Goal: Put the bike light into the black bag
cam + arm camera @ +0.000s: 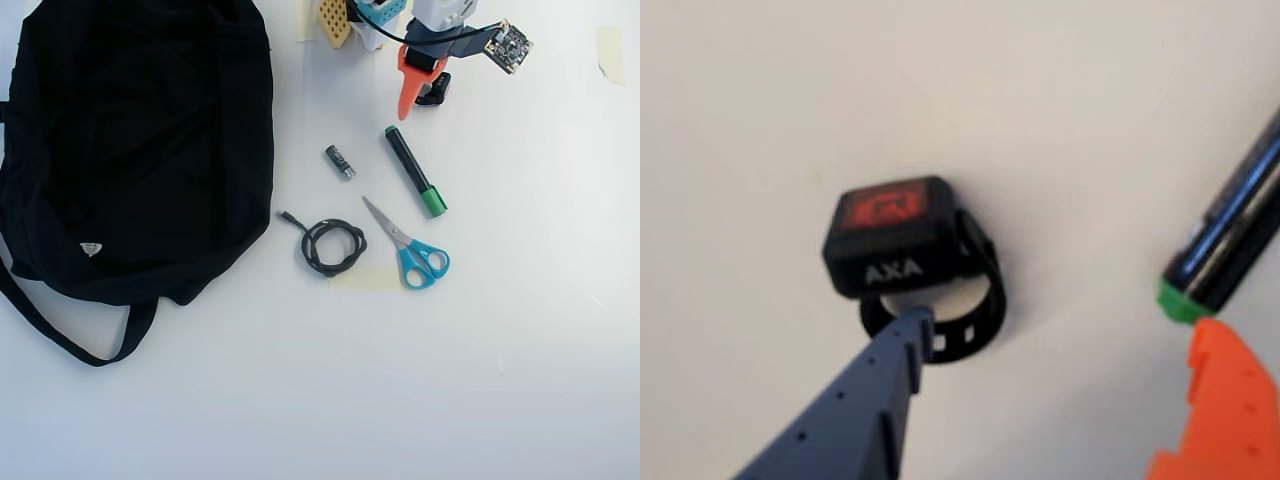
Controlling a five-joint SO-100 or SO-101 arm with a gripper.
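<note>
The strap (990, 318) keeps a round loop that is joined to the block (976, 248). So the strap will stay in its loop and pull the block along when I lift.
The bike light (892, 235) is a small black block with a red top, the lettering "AXA" and a ring strap, lying on the white table. My gripper (1060, 370) is open. Its blue fingertip (910, 328) sits at the strap loop, and its orange finger (1220, 400) stands well apart to the right, holding nothing. In the overhead view the gripper (420, 105) is at the top centre with the bike light (437, 90) just beside its orange finger. The black bag (140, 130), with its strap and white tag, fills the left side.
A black marker with a green cap (415, 172) lies just below the gripper and shows at the right of the wrist view (1230, 235). A small grey battery (340, 161), a coiled black cable (333, 245) and blue-handled scissors (410, 250) lie mid-table.
</note>
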